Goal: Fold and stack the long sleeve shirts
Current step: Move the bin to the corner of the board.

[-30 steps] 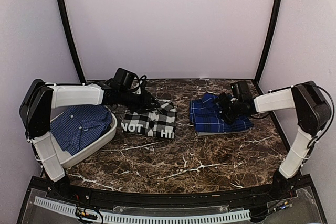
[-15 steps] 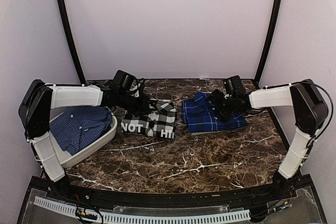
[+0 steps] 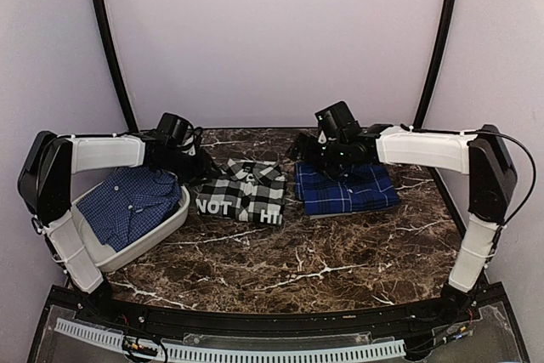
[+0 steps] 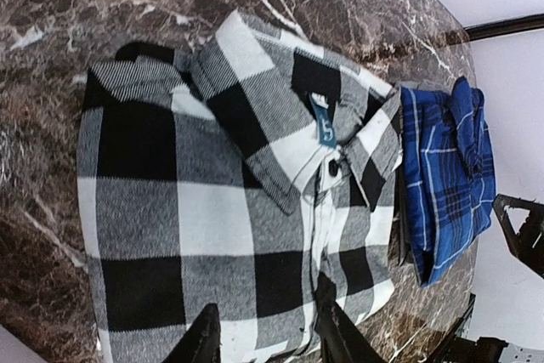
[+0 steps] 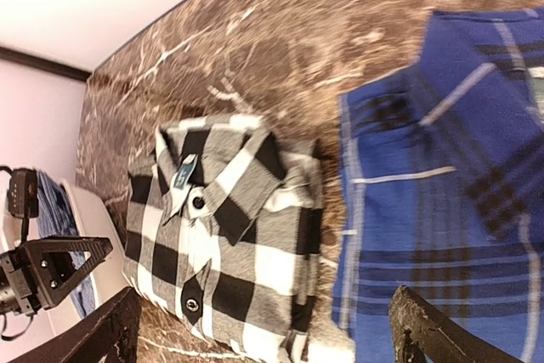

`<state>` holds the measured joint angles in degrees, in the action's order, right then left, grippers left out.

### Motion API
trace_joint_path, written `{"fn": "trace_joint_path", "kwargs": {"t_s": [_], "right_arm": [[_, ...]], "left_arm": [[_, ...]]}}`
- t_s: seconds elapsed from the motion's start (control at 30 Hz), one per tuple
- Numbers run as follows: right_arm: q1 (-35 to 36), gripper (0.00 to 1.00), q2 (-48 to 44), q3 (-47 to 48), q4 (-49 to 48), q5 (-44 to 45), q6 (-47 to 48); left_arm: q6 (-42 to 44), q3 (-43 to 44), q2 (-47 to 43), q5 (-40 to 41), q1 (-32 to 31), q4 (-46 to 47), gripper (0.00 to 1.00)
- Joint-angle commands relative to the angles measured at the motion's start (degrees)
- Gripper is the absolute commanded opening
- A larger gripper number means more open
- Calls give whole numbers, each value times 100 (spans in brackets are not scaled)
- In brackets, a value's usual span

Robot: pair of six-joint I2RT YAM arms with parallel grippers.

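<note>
The check shirt and the blue shirt have marble showing between them, so my right gripper should keep going to the check shirt's facing edge and close there.
The black-and-white check shirt lies folded on the marble table, its white lettering toward the front; it also shows in the left wrist view and the right wrist view. A folded bright blue plaid shirt lies just to its right, separate from it, and shows in the right wrist view. My left gripper is open and empty at the check shirt's left edge. My right gripper is open and empty above the blue shirt's back left corner.
A white basket at the left edge holds a dark blue fine-checked shirt with white buttons. Black frame posts stand at the back corners. Bare marble lies in front of the shirts.
My right arm slid the blue plaid shirt left toward the check shirt, then let go and moved back and left. My left arm pulled back left off the check shirt.
</note>
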<state>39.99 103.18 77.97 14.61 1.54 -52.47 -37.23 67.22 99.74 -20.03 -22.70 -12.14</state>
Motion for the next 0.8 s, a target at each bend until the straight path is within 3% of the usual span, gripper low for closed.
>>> {"fn": "trace_joint_path", "kwargs": {"t_s": [0.0,0.33,0.53,0.77], "right_arm": [[388,99,613,653,343,9,640],[643,99,1539,1291,383,-335,725],[644,99,1826,1413,426,-400,736],[637,88,2069,1541,470,-316,745]], "left_arm": [[293,-371,-594,-251,-41,-406,39],[533,-997,-1228,-364,-320,-780,39],[414,-1127,-1102,302,-324,-883,40],[268,-912,-696,934,-269,-605,40]]}}
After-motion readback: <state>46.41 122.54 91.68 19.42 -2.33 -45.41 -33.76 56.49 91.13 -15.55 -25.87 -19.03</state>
